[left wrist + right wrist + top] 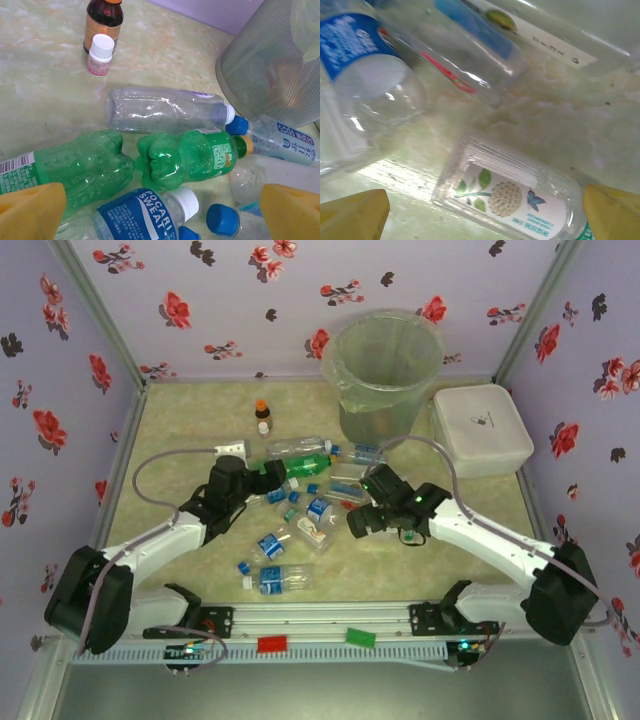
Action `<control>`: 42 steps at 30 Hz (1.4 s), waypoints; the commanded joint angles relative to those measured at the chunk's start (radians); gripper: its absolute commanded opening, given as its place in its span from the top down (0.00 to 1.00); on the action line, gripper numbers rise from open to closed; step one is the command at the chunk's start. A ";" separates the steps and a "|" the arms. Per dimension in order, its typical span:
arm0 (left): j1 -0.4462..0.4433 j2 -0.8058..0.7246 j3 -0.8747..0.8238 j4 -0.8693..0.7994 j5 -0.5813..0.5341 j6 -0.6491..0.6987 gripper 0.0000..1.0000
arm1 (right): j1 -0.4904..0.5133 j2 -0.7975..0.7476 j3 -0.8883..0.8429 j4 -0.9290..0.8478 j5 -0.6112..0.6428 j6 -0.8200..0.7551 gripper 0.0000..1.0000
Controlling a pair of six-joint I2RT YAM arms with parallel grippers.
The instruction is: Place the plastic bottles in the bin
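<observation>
The flower-labelled bottle (pixel 510 197) lies across from one finger to the other under my right gripper. So I should move back, turn and grab the bottle's green neck (pixel 585 233).
Several plastic bottles (pixel 300 502) lie scattered on the table's middle, in front of the bin (pixel 385 370), a round wire-mesh basket lined with a bag. My left gripper (pixel 258 495) hangs open over the pile. Between its yellow pads (pixel 30 210) lies a blue-labelled bottle (pixel 140 215), untouched, with two green bottles (pixel 190 157) and a clear one (pixel 160 110) beyond and the bin (pixel 270 60) at upper right. My right gripper (pixel 347 524) is open too, low over a clear flower-labelled bottle (pixel 510 192) that lies between its pads (pixel 612 212).
A white lidded box (pixel 482 428) stands right of the bin. A small brown bottle (pixel 262 408) and a small white-capped one (pixel 99 55) stand at the back left. Floral walls close three sides.
</observation>
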 commanded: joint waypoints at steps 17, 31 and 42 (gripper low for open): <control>-0.002 -0.009 0.014 0.011 0.004 0.002 0.00 | 0.019 0.295 0.050 -0.045 0.100 -0.052 0.00; 0.012 0.022 0.027 0.034 0.004 0.005 0.00 | 0.018 0.011 0.031 -0.101 0.276 0.676 0.00; 0.084 0.009 -0.016 0.007 0.011 -0.050 0.00 | 0.016 -0.209 -0.282 0.109 0.174 1.200 0.03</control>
